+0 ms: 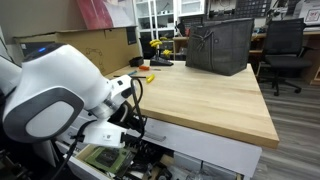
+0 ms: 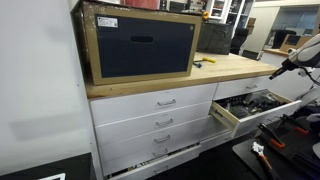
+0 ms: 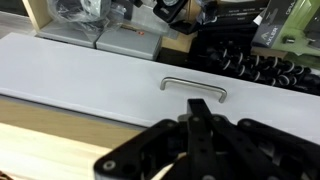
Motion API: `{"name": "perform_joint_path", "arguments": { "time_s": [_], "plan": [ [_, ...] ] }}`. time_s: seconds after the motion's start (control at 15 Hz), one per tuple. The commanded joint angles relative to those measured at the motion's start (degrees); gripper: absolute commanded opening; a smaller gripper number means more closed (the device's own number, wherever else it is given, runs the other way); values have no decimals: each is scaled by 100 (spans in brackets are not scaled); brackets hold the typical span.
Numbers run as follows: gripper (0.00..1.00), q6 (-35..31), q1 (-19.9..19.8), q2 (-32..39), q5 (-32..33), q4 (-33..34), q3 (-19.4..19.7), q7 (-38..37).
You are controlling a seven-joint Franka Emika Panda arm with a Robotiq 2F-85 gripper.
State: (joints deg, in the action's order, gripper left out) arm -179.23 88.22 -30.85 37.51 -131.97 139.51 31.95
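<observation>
I need to swing lower and turn my gripper at an angle to get to the handle (image 3: 194, 84), because my gripper's closed fingers point at the flat drawer front (image 3: 138, 97), off the metal handle.
In the wrist view my gripper (image 3: 200, 106) is shut, its two black fingers pressed together with nothing between them. The tips point at the white front of an open drawer (image 3: 90, 75), just below its metal handle (image 3: 193, 88) and apart from it. Behind that front the drawer holds grey boxes (image 3: 125, 40) and black tools (image 3: 240, 65). In an exterior view the gripper (image 2: 279, 69) hangs above the pulled-out drawer (image 2: 232, 117), at the right end of the cabinet. My white arm (image 1: 60, 95) fills the left of an exterior view and leaves part of the black gripper in sight there, by the drawer front.
A wooden countertop (image 1: 200, 95) tops the white drawer cabinet (image 2: 150, 120). A dark bin (image 1: 220, 45) stands on the counter, apart from a large cardboard box with a dark front (image 2: 140, 45). Small yellow tools (image 1: 158, 62) lie at the back. An office chair (image 1: 285, 50) stands beyond.
</observation>
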Motion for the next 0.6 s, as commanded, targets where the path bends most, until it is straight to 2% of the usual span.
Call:
{"name": "perform_joint_path", "arguments": {
  "time_s": [0.0,0.13,0.2,0.27,0.53],
  "plan": [
    [0,-326,1116,85,163,258,1024,-362],
    [0,-658,1855,93,226,349,1788,-402],
    [0,-340,1175,117,455,442,1171,-323],
    [0,-399,1286,86,538,518,1287,-309],
    [0,-490,948,24,1334,691,1103,-450]
  ]
}}
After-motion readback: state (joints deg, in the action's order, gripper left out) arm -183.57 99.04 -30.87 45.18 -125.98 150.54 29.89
